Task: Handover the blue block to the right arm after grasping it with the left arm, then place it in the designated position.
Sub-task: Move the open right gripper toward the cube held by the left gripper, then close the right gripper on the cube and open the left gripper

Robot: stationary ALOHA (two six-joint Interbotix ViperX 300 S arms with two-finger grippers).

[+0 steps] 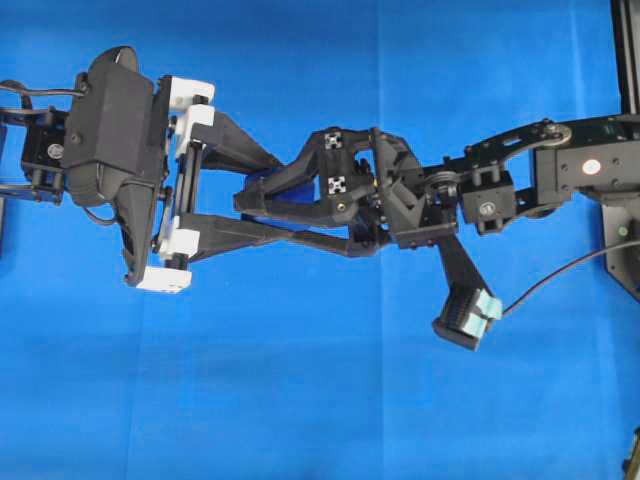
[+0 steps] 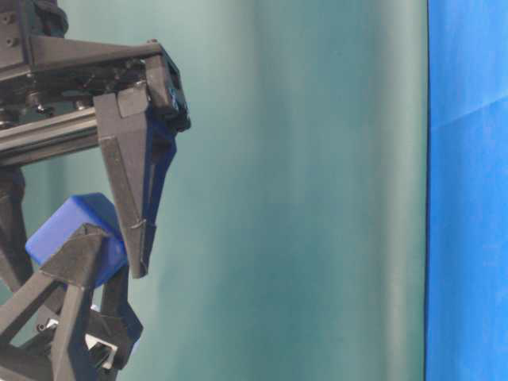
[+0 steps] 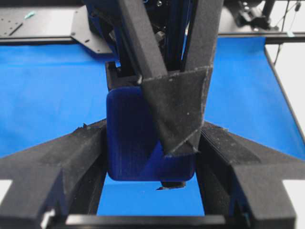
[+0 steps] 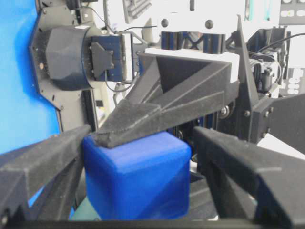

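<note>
The left gripper's fingers are clamped on the blue block inside the right gripper [image 2: 59, 228], so the left gripper needs to open before the right gripper carries the block away.
The blue block [image 3: 131, 138] hangs in the air above the blue cloth [image 1: 300, 380], and my left gripper [image 3: 152, 128] is shut on it, one finger against each side. My right gripper [image 4: 140, 143] is open around the same block [image 4: 138, 181]. Its left finger touches the block and a thin gap shows at its right finger [image 4: 228, 167]. From table level the block [image 2: 67, 222] sits between a finger [image 2: 79, 266] rising from below and another finger [image 2: 131, 182] pointing down. Overhead, the left gripper [image 1: 285, 200] and right gripper [image 1: 262, 203] interlock mid-table and partly cover the block, its blue still showing between the fingers.
A small camera module [image 1: 465, 318] with a cable hangs off the right arm. A black frame [image 1: 625, 50] runs along the right edge. Blue cloth covers the table. A teal backdrop [image 2: 317, 190] stands behind the grippers.
</note>
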